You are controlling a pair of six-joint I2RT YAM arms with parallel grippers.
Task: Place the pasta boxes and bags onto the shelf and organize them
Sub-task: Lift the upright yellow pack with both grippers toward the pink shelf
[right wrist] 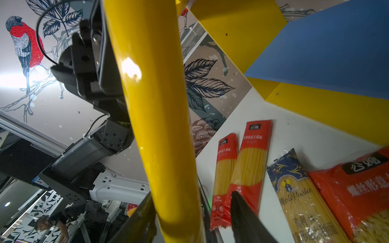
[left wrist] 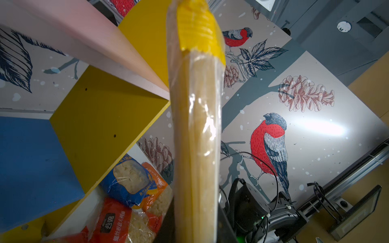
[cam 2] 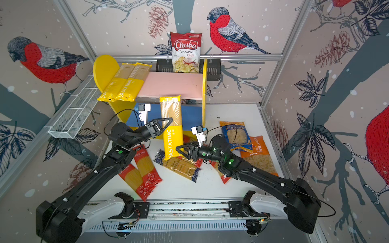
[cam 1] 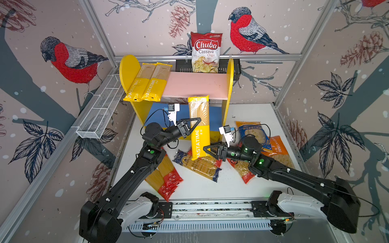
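Observation:
I should use my right gripper on the PASTATIME pack to take its lower end [cam 1: 199,152] and slide the pack onto the pink upper board, because my left gripper has the pack by its middle [cam 1: 202,127].
A long yellow PASTATIME pack [cam 1: 200,130] [cam 2: 171,126] stands upright in front of the shelf [cam 1: 200,84], its top near the pink upper board's front edge. My left gripper [cam 1: 196,122] [left wrist: 195,227] is shut on its middle. My right gripper [cam 1: 205,148] [right wrist: 190,195] is open around its lower yellow end; one finger lies against the pack and the other finger [right wrist: 242,210] stands apart. Two more PASTATIME packs [cam 1: 147,82] lie on the upper board's left side. On the table lie red spaghetti packs [cam 1: 168,178], a dark blue pack [cam 1: 200,166], a blue bag [cam 1: 252,132], an orange bag [cam 1: 277,149] and a red bag [cam 1: 242,170].
A Chuba cassava chips bag [cam 1: 206,52] stands in a black slotted basket [cam 1: 183,65] behind the shelf. A white wire mesh rack [cam 1: 101,109] hangs along the left wall. The shelf's blue lower board [cam 1: 157,111] sits behind my left wrist.

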